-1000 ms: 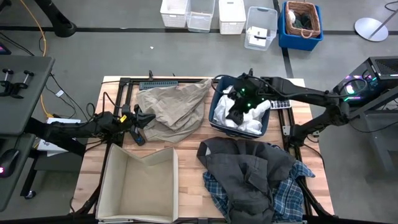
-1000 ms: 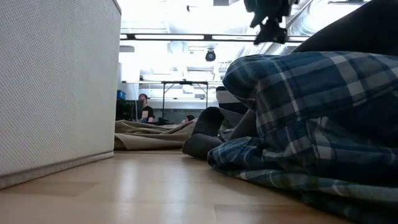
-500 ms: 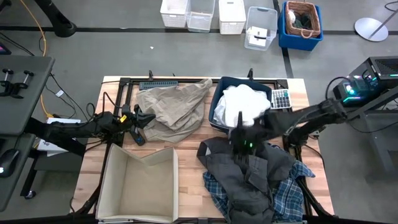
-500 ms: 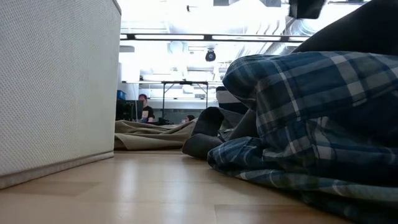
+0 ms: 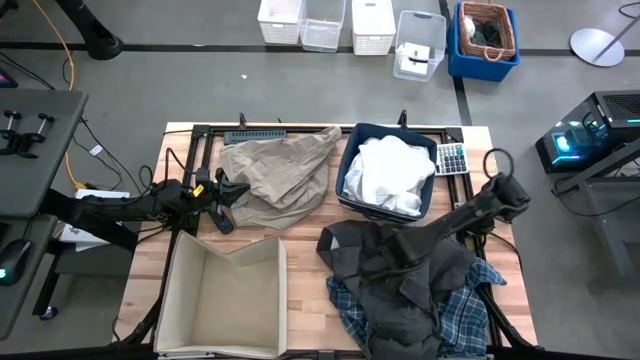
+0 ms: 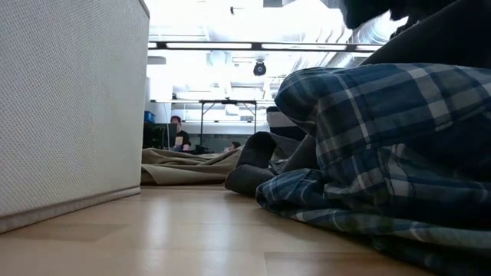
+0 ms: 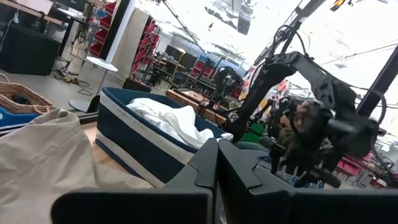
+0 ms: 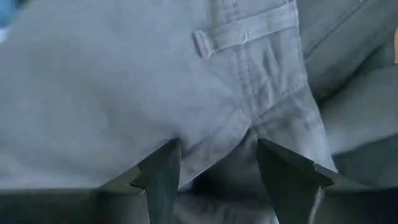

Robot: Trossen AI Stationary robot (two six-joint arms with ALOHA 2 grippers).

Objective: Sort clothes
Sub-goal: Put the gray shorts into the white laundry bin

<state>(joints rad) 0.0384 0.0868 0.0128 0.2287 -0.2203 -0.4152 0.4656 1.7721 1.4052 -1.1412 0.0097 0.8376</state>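
Plaid edges (image 5: 468, 312) show from under the dark grey garment (image 5: 385, 285). When I lift the garment, it will come away and leave the plaid shirt behind.
A dark grey garment (image 5: 400, 275) lies heaped on a blue-and-white plaid shirt (image 5: 462, 310) at the table's near right; the plaid also shows in the low view (image 6: 368, 146). My right gripper (image 5: 388, 256) is open, low over the grey garment, its fingers on either side of a seamed fold (image 8: 249, 118) below a belt loop. A white garment (image 5: 390, 172) lies in a dark blue bin (image 5: 350, 165). A beige-khaki garment (image 5: 278, 170) lies spread on the table's far left. My left gripper (image 5: 222, 192) is shut and empty beside its near-left edge. My right gripper comes at the dark grey garment from above, its open fingertips (image 8: 163, 163) on either side of a raised fold by a seam (image 8: 239, 127). Whether the tips touch the cloth, I cannot tell.
An open beige fabric box (image 5: 225, 295) stands at the near left; its wall fills the left of the low view (image 6: 69, 107). A calculator (image 5: 452, 158) lies beside the bin. Baskets and bins stand on the floor beyond the far edge.
My right gripper has left the blue bin, gone toward the table's near edge and come down over the dark grey garment. The white garment stays in the bin.
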